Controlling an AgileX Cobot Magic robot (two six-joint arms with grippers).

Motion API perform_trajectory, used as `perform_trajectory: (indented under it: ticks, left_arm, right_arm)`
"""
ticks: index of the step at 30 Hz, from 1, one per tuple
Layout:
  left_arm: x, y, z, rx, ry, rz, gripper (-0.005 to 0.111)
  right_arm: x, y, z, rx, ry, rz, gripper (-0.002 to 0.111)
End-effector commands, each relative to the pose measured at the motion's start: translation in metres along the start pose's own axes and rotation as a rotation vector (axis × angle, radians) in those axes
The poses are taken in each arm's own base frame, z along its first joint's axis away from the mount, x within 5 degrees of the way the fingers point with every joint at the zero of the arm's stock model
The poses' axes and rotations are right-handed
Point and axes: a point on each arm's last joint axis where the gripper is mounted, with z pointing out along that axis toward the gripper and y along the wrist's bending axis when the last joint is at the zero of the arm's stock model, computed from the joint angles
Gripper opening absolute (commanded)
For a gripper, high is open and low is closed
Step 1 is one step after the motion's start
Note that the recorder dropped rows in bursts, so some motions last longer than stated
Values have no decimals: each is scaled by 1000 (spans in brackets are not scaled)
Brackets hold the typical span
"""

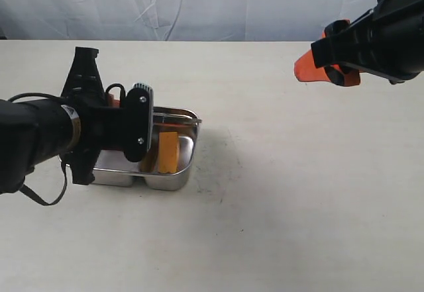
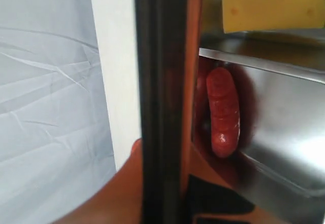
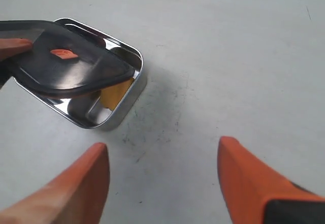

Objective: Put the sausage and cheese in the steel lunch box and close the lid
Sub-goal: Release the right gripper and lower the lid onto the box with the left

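Observation:
The lid (image 1: 177,119) is tilted over the steel lunch box and leaves the cheese uncovered. My left gripper should turn the lid level and lower it onto the lunch box's rim (image 1: 167,174).
The steel lunch box (image 1: 169,181) sits left of centre on the table. The yellow cheese (image 1: 167,151) lies in its right compartment, and the red sausage (image 2: 223,112) lies in the other, beyond the divider (image 2: 264,64). My left gripper (image 1: 119,106) is shut on the edge of the dark lid (image 3: 76,71), holding it tilted just above the lunch box; the orange valve (image 3: 64,54) faces up. Seen edge-on in the left wrist view, the lid (image 2: 160,82) runs between the orange fingers (image 2: 117,193). My right gripper (image 1: 318,70) hangs open and empty, high at the far right.
A pale table (image 1: 298,193) spreads around the box, with faint dark scuff marks (image 3: 152,132) beside its right edge. A wrinkled white backdrop (image 1: 199,4) closes off the far side.

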Motion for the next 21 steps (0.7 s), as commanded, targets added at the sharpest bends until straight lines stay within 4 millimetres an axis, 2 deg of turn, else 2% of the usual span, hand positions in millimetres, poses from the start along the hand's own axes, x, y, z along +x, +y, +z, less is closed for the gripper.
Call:
perform_trajectory:
  ticks: [1, 11, 14, 17, 21]
  left_arm:
    - [-4, -10, 10, 41, -2, 24, 0]
    - [-9, -19, 13, 124, -37, -103, 0]
    - [-12, -20, 13, 134, -75, -94, 1]
    - [-14, -20, 12, 140, -102, -61, 8]
    - [-14, -20, 12, 139, -103, -48, 27]
  right_arm:
    - [-1, 0, -3, 5, -5, -2, 60]
    - [2, 0, -3, -2, 22, -2, 60]
    - [2, 0, -3, -3, 24, -2, 60]
    - [3, 0, -3, -5, 31, -2, 60]
    - [3, 1, -3, -6, 36, -2, 60]
